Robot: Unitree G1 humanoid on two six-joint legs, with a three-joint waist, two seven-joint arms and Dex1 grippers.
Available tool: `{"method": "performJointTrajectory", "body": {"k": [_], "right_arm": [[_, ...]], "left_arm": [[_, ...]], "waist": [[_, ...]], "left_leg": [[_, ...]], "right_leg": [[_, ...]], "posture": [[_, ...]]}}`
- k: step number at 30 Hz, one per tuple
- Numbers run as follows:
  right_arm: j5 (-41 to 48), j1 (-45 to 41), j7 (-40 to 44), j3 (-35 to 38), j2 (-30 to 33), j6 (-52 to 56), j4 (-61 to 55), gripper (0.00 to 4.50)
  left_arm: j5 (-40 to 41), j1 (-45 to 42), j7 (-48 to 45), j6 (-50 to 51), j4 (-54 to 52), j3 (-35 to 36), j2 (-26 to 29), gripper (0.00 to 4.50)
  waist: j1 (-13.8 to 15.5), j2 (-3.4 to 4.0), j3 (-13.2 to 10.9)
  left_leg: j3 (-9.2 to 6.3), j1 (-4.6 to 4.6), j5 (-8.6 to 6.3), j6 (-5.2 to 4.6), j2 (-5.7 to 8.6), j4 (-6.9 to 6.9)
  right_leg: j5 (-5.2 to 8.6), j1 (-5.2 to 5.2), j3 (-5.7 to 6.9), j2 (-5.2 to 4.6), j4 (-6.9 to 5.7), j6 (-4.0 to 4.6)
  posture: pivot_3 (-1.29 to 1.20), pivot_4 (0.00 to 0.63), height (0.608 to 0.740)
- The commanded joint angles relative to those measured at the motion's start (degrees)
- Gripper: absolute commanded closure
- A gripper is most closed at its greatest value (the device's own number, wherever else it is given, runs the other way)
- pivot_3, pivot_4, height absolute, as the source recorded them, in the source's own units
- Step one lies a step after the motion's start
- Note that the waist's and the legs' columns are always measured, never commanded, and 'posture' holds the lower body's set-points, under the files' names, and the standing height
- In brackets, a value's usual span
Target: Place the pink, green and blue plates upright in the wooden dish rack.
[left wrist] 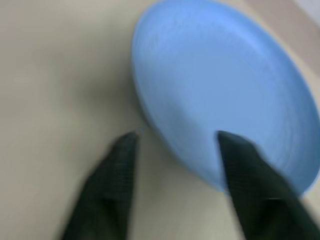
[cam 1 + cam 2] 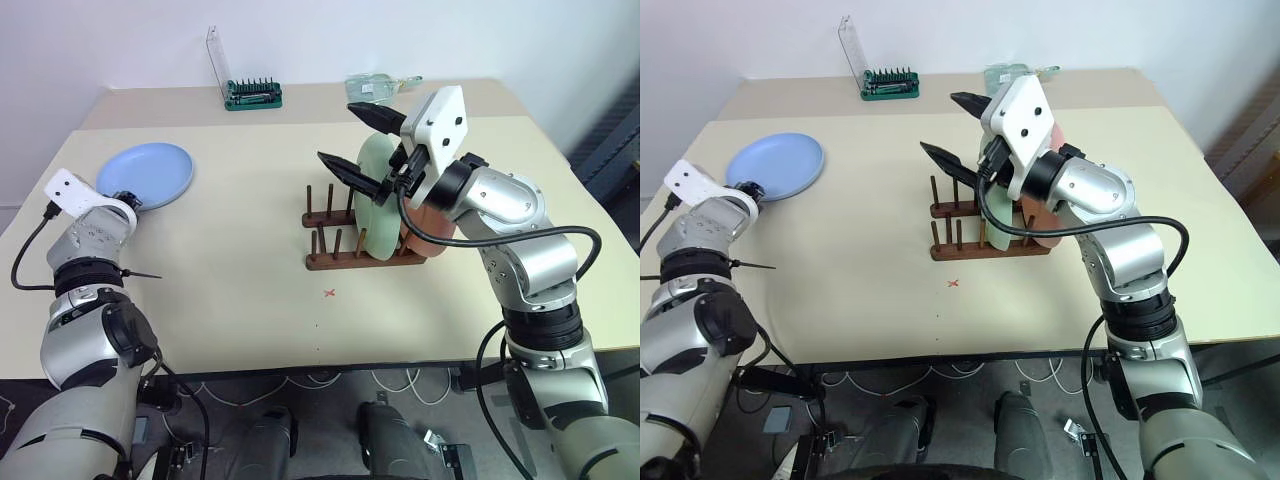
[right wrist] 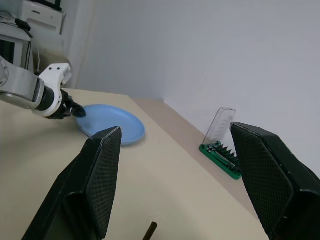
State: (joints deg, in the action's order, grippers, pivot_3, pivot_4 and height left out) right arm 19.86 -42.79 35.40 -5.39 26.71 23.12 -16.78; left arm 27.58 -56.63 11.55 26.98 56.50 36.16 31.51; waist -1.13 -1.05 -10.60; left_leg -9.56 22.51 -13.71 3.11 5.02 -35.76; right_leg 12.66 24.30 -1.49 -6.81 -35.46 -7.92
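Note:
The blue plate [image 2: 146, 172] lies flat, far from my right gripper at the rack, so next I raise its near rim [image 2: 152, 206] with my left gripper and pass it over.
The light blue plate [image 2: 148, 175] lies flat at the table's far left. My left gripper [image 1: 175, 137] is open at its near rim, one finger [image 1: 250, 175] over the plate and the other [image 1: 110, 170] on the table beside it. The wooden dish rack [image 2: 330, 262] stands at the centre right. The pale green plate [image 2: 375, 200] stands upright in it, and the pink plate [image 2: 1052, 135] stands behind it, largely hidden by my right arm. My right gripper [image 2: 337, 132] hangs open and empty above the rack's left end.
A green screwdriver-bit holder [image 2: 252, 95] with a clear lid stands at the back of the table. A clear plastic item [image 2: 380, 85] lies at the back right. A small red cross [image 2: 328, 293] marks the table in front of the rack.

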Motion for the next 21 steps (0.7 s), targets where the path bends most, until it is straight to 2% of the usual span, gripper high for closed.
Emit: {"method": "performJointTrajectory", "body": {"k": [1,7,10,14,15,21], "right_arm": [[-0.33,-0.29,0.29,0.81,-0.45,-1.16,-1.37,0.95],[-1.14,0.34,0.03,1.26,-0.20,-0.91,-1.90,0.95],[-1.53,0.78,-0.29,1.46,-0.02,-0.61,-2.55,0.95],[-1.76,1.22,-0.50,1.67,0.14,-0.35,-3.16,0.95],[-1.76,1.31,-0.51,1.72,0.16,-0.29,-3.28,0.95],[-1.71,1.55,-0.45,1.73,0.14,-0.21,-3.43,0.95]], "left_arm": [[0.09,-2.64,1.71,-1.35,2.10,0.51,0.77,1.24],[2.71,-6.14,1.41,-4.39,10.65,3.80,0.86,1.24],[2.94,-7.63,0.29,-5.19,12.57,3.95,0.62,2.11],[3.75,-8.17,-0.36,-6.61,13.52,4.71,0.59,4.19],[3.86,-8.17,-0.35,-6.84,13.60,4.74,0.58,4.43],[4.54,-7.70,-0.83,-6.63,13.77,4.95,0.70,4.43]], "waist": [[-0.01,0.00,0.00],[0.01,0.00,0.00],[0.00,0.00,0.00],[-0.08,0.00,0.00],[-0.08,0.00,0.00],[-0.10,0.00,0.01]], "left_leg": [[0.00,0.00,0.00,0.00,0.00,0.00],[0.01,0.00,0.00,0.00,0.00,-0.01],[0.02,0.00,0.00,0.00,0.00,-0.01],[0.01,0.00,0.00,0.00,0.00,-0.02],[0.01,0.00,0.00,0.00,0.00,-0.02],[0.02,-0.01,0.00,0.00,0.00,-0.02]], "right_leg": [[0.00,0.00,0.00,0.00,0.00,0.00],[0.00,0.00,0.00,0.00,0.00,0.00],[0.00,0.00,0.00,0.00,-0.01,0.00],[0.00,0.00,0.00,0.00,-0.01,0.00],[0.00,0.00,0.00,0.00,-0.02,0.00],[0.00,0.00,0.00,0.00,-0.03,0.00]], "posture": [[0.00,0.150,0.740],[0.00,0.150,0.740],[0.00,0.150,0.740],[0.00,0.150,0.740],[0.00,0.150,0.740],[0.00,0.150,0.740]]}}
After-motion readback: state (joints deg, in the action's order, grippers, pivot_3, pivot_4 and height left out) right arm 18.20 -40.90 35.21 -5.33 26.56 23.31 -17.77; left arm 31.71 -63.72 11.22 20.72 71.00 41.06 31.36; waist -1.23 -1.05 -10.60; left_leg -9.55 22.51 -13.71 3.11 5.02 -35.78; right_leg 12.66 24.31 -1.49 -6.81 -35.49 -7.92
